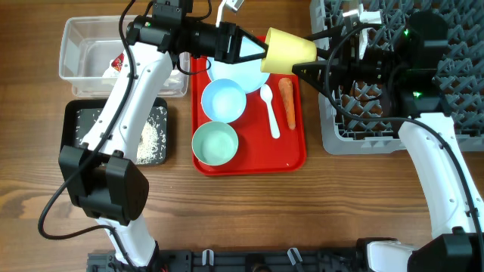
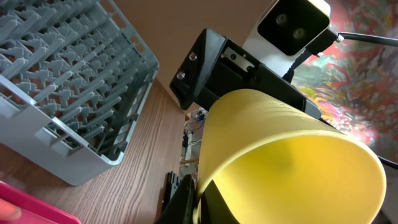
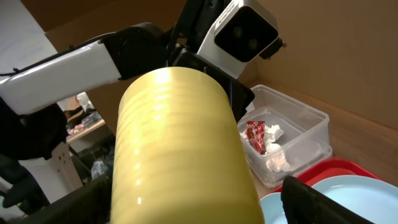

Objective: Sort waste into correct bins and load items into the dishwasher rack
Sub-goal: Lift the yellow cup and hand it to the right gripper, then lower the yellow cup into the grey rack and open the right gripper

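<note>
My left gripper is holding the yellow cup (image 1: pixel 270 51) by its rim, away from the grey rack. So my right gripper should grip the cup's base (image 1: pixel 309 52) and load the cup.
My left gripper (image 1: pixel 265 51) is shut on the rim of the yellow cup (image 1: pixel 291 49), holding it on its side above the red tray's far right corner. My right gripper (image 1: pixel 306 54) is open, with a finger on each side of the cup's base; I cannot tell if they touch it. The cup fills the left wrist view (image 2: pixel 280 155) and the right wrist view (image 3: pixel 180 143). On the red tray (image 1: pixel 295 155) lie a blue plate (image 1: pixel 234 72), two bowls (image 1: pixel 224 100) (image 1: pixel 215 143), a white spoon (image 1: pixel 269 109) and a carrot (image 1: pixel 287 102). The grey rack (image 1: pixel 454 83) stands at the right.
The clear tub (image 1: pixel 76 45) at far left holds the napkin with red wrapper (image 1: pixel 115 65). The black tray (image 1: pixel 72 113) in front of it holds rice (image 1: pixel 151 136). The left arm crosses above both bins. No brown lump shows.
</note>
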`<state>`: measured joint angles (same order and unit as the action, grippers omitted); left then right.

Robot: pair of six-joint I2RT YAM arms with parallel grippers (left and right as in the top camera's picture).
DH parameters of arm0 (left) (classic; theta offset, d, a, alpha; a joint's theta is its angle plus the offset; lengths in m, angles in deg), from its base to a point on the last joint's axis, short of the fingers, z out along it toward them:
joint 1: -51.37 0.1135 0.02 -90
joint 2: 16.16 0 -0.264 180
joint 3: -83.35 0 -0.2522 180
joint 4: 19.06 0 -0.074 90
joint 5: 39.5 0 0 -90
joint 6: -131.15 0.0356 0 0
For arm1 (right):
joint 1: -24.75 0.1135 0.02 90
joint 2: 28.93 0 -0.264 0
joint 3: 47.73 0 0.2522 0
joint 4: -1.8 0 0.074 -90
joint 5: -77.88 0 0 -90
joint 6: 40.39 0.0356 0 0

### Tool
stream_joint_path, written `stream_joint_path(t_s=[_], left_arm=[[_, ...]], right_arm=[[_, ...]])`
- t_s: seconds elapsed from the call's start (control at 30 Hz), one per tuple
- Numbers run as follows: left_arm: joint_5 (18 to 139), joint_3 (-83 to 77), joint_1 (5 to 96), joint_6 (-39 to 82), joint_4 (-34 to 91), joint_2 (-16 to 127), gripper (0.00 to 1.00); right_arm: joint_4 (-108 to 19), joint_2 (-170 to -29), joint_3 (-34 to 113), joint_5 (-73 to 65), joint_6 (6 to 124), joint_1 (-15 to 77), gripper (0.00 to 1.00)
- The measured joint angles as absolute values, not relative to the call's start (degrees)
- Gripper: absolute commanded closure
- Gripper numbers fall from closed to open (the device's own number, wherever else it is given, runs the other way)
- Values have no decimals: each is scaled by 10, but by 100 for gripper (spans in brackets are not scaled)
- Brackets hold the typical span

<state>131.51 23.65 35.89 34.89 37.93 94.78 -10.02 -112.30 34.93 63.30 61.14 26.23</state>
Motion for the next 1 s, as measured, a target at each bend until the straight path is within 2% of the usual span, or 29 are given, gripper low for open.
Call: stream_joint_path(t_s=[0.17, 0.27, 0.3, 0.33, 0.43, 0.63, 0.73, 1.0], left_arm=[[1311, 236, 359, 349, 379, 948, 96], [1309, 236, 360, 349, 379, 948, 94], [1308, 236, 360, 350, 379, 948, 87], [1307, 236, 360, 351, 379, 948, 74], [1309, 237, 357, 356, 379, 948, 45], [1310, 237, 356, 360, 380, 948, 29], [1310, 237, 356, 359, 383, 948, 25], [1310, 237, 357, 359, 385, 948, 25]], right_arm=[[-97, -1123, 349, 640, 619, 265, 34], [-97, -1123, 349, 642, 620, 267, 38], [-97, -1123, 349, 643, 620, 267, 39], [-97, -1123, 349, 644, 620, 268, 42], [-97, -1123, 349, 643, 620, 273, 48], [-97, -1123, 349, 644, 620, 273, 49], [-100, -1123, 349, 644, 620, 273, 49], [-138, -1123, 349, 655, 607, 223, 48]])
